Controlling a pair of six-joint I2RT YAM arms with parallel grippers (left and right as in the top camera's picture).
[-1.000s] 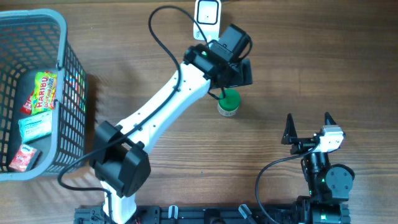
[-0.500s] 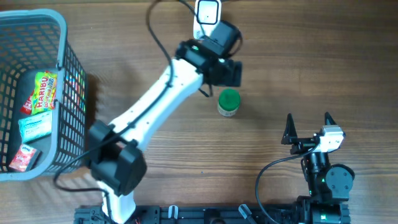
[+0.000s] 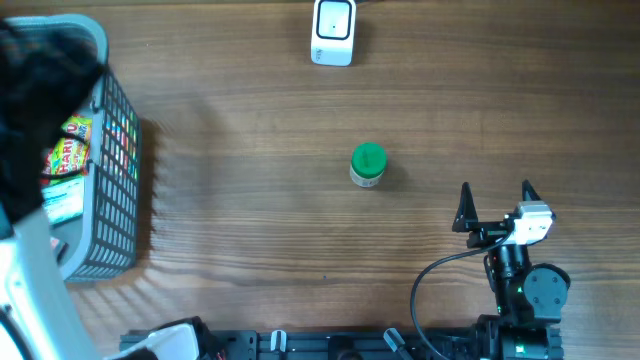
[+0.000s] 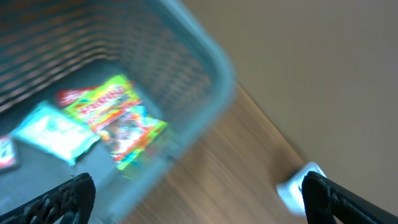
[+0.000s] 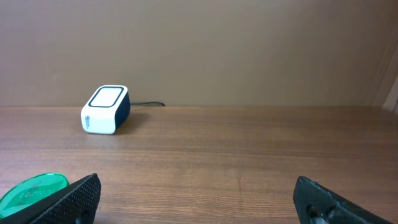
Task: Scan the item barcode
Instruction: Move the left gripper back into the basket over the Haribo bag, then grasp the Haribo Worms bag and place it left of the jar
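My left gripper should keep going down into the basket until its fingers straddle the bag, since the Haribo bag lies uncovered below the basket's open top.
A small jar with a green lid stands alone on the wooden table, mid-right; its lid shows at the lower left of the right wrist view. The white barcode scanner sits at the far edge, also seen as scanner and as a blur. My left gripper is open and empty, hovering by the basket rim; its arm is a dark blur at the far left. My right gripper rests open and empty near the front right.
The grey-blue wire basket at the left holds a Haribo bag, a teal packet and a red packet. The scanner's black cable runs along the back edge.
The left arm has swung away from the jar and scanner, across the table to the basket at the far left. The jar stayed put. The right arm has not moved.
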